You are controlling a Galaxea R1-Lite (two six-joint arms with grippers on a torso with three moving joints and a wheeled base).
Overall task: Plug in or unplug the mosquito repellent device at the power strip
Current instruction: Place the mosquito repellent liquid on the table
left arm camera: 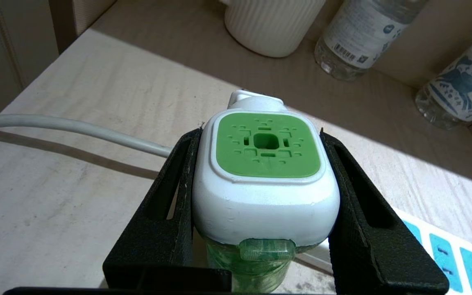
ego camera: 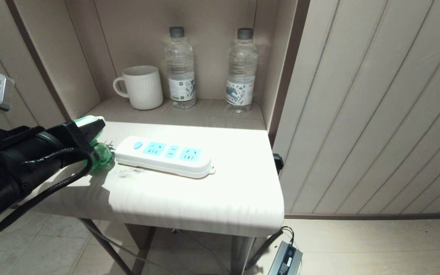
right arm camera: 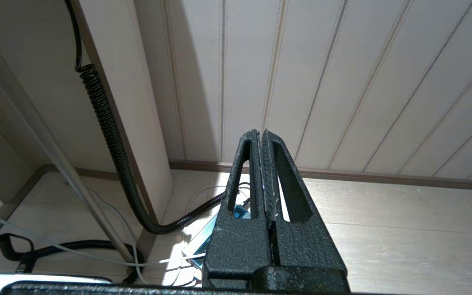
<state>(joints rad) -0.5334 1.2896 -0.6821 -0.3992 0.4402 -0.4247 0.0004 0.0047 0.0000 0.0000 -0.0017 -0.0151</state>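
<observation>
Next, I back the mosquito repellent device toward the open tabletop with my left gripper and level it, because it tilts with its green bottle close against the power strip's cord end.
My left gripper is shut on the mosquito repellent device, its black fingers pressed against both sides of the white head with the green top. The translucent green bottle hangs below the head. The device is held tilted just left of the power strip, apart from it. Its metal prongs are bare and point toward the strip's end with the round blue button. The strip lies flat on the white table. My right gripper is shut and empty, parked low above the floor by the panelled wall.
A white ribbed mug and two clear water bottles stand in the niche behind the table. The strip's white cord runs across the table on the left. A grey power adapter and cables lie on the floor.
</observation>
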